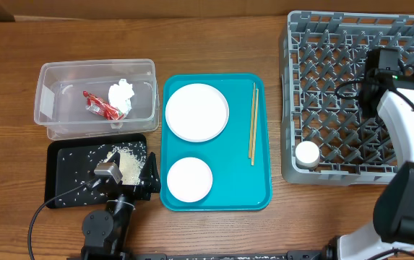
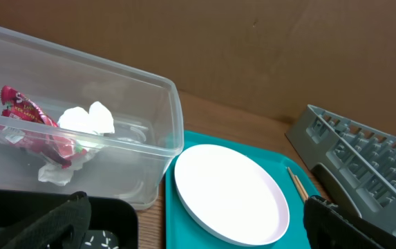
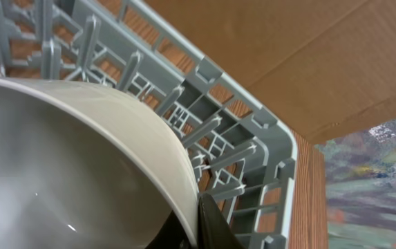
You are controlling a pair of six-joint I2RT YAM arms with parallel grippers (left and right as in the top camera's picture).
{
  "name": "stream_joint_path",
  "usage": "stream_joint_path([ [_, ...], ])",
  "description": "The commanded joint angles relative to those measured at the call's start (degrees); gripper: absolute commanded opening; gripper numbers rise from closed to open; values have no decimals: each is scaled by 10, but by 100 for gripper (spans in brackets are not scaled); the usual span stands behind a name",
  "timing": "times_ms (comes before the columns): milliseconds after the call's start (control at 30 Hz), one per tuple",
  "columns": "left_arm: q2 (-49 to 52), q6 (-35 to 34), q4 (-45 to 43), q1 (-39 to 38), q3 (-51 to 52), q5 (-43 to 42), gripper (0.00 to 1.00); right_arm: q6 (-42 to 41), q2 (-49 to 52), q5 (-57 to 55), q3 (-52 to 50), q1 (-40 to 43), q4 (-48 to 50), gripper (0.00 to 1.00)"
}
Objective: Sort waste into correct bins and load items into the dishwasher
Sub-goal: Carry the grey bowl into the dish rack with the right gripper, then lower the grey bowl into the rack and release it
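The pale bowl is hanging too far toward the outer end of the dish rack, so next my right gripper moves it back and stands it among the middle pegs [image 1: 360, 121].
The clear tub [image 1: 48, 101] holds the red wrapper [image 1: 100, 105] and the white tissue [image 1: 122, 96]; both also show in the left wrist view [image 2: 21, 111] [image 2: 87, 121]. Rice grains [image 1: 125, 160] lie in the black tray [image 1: 58, 189]. My left gripper [image 1: 127, 173] is open and empty, high over the black tray's right edge [image 2: 194, 232]. The large plate [image 1: 196, 111] [image 2: 229, 194], the small plate [image 1: 189, 179] and the chopsticks [image 1: 252, 123] lie on the teal tray. My right gripper [image 1: 381, 61] is over the grey dish rack [image 1: 300, 43], shut on the rim of the pale bowl [image 3: 80, 166]. A white cup [image 1: 308, 154] stands in the rack.
The teal tray [image 1: 228, 193] sits between the bins and the rack. A brown cardboard wall [image 2: 253, 48] stands behind the table. The rack's upright pegs [image 3: 204, 131] are below the bowl. The left arm's cable [image 1: 40, 217] curves from the gripper around the arm's left side.
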State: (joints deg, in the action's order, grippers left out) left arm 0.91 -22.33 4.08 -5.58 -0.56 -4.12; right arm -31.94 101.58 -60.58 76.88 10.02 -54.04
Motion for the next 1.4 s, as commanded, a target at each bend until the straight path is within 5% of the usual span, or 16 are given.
stream_joint_path([
  [0, -7, -6, 0, 0, 3, 0, 100, -4, 20, -16, 4, -9, 2, 4],
  [400, -7, -6, 0, 0, 3, 0, 100, 25, 23, -59, 4, -83, 11, 4],
  [733, -7, -6, 0, 0, 3, 0, 100, 158, 23, -152, 4, -79, 87, 5],
  [1367, -7, -6, 0, 0, 3, 0, 100, 174, 71, -119, 3, -83, 96, 5],
])
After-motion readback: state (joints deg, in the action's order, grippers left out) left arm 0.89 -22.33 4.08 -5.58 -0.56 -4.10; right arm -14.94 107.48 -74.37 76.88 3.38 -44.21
